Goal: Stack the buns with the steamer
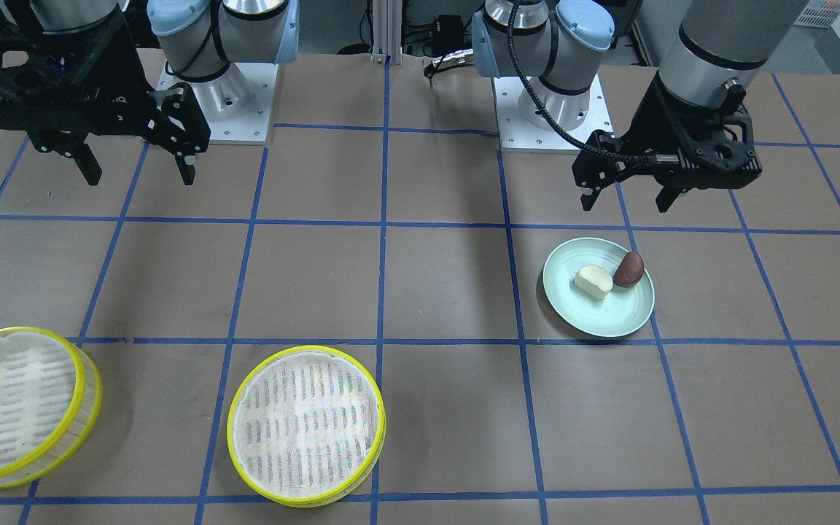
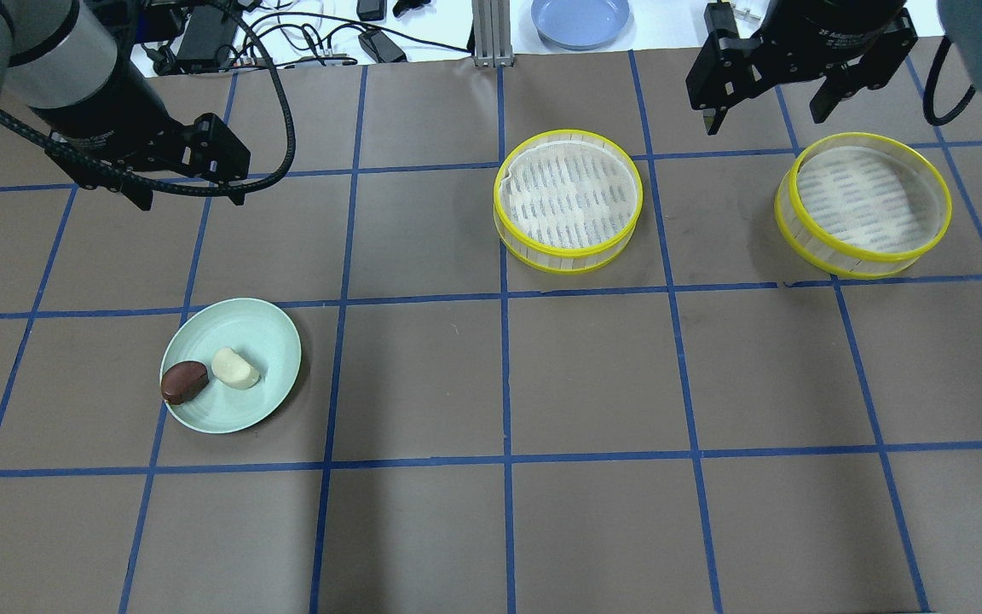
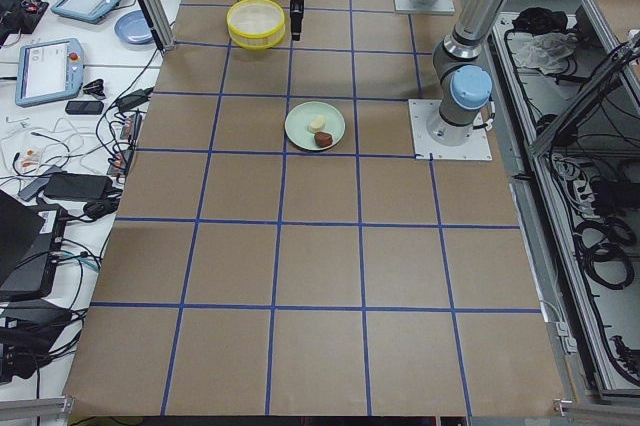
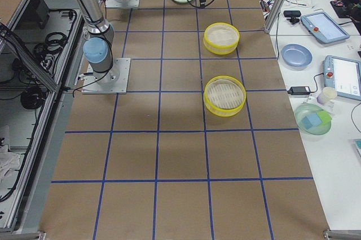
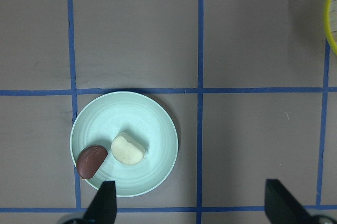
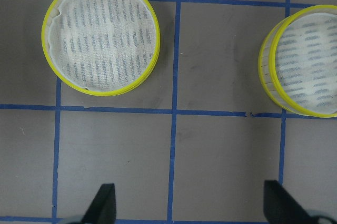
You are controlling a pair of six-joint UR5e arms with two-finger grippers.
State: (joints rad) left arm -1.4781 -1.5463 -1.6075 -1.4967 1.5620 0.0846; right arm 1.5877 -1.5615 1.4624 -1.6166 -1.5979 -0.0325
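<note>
I expect the cream-white bun (image 1: 593,281) to squeeze into a narrow waist and stay dented when I carry it, because it has plump, uneven, doughy sides (image 1: 601,289).
The cream-white bun (image 2: 235,368) and the dark reddish-brown bun (image 2: 184,381) lie side by side on a pale green plate (image 2: 265,337). They also show in the left wrist view, cream (image 5: 128,149) and brown (image 5: 91,161). Two yellow-rimmed steamer trays stand apart and empty, one near the middle (image 2: 568,200) and one at the right (image 2: 862,205). My left gripper (image 2: 193,198) is open and empty, raised beyond the plate. My right gripper (image 2: 762,119) is open and empty, raised between and short of the two trays (image 6: 100,34) (image 6: 310,69).
The table is brown with a grid of blue tape lines. A blue plate (image 2: 580,17), cables and tablets lie past the table's far edge. Both arm bases (image 1: 216,95) (image 1: 551,102) stand at the robot's side of the table.
</note>
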